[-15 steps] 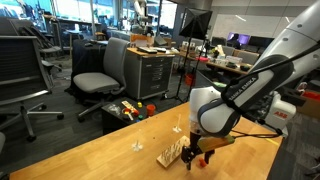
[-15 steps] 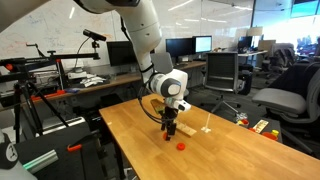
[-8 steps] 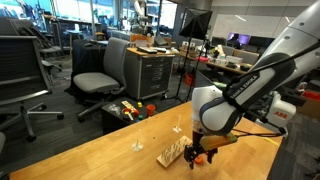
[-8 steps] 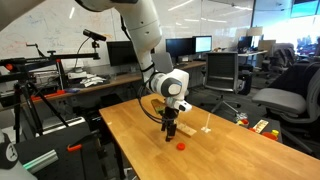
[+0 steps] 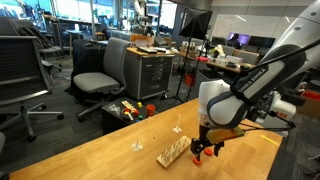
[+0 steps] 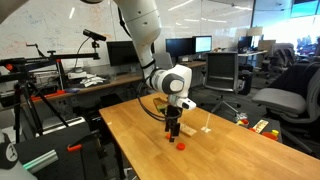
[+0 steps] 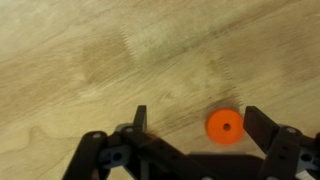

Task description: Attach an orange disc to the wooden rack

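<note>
My gripper should move ahead and to my left to centre my open fingers over the disc before lowering and closing, as the orange disc lies too close to one finger.
An orange disc lies flat on the wooden table; in the wrist view it is between my jaws, nearer the right finger and not touched. It also shows in an exterior view, just in front of the gripper. My gripper is open and hangs low over the table. The wooden rack, a pale base with short pegs, stands on the table just beside the gripper. It is out of the wrist view. I see a second disc.
Small white upright stick pieces stand on the table near the rack. Colourful toys lie on a low surface beyond the far edge. Office chairs and desks surround the table.
My gripper has shifted sideways away from the rack and now sits over the orange disc. The rack and the disc have not moved.
</note>
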Available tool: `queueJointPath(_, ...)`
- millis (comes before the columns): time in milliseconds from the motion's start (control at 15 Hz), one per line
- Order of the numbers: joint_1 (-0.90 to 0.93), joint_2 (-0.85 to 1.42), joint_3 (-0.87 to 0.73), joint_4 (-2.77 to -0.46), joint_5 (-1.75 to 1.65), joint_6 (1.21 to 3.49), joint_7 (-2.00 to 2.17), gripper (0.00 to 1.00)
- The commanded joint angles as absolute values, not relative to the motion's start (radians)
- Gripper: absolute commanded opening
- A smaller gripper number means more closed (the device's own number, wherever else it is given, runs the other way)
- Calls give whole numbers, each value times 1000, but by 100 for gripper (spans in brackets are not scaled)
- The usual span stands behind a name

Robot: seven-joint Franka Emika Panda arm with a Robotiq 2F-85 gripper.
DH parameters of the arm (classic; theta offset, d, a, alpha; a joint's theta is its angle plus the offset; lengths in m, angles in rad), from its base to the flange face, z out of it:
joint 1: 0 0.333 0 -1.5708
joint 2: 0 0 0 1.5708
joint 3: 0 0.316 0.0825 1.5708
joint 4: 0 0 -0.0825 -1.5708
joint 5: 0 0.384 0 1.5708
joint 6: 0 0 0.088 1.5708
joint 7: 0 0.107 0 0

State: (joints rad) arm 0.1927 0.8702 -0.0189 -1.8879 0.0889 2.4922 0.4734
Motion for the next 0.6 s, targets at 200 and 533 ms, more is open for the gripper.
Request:
queueJointPath(200, 314, 867, -91, -1912, 45, 2607, 533, 100)
queueJointPath(533, 372, 897, -89, -1901, 50, 2668, 548, 100)
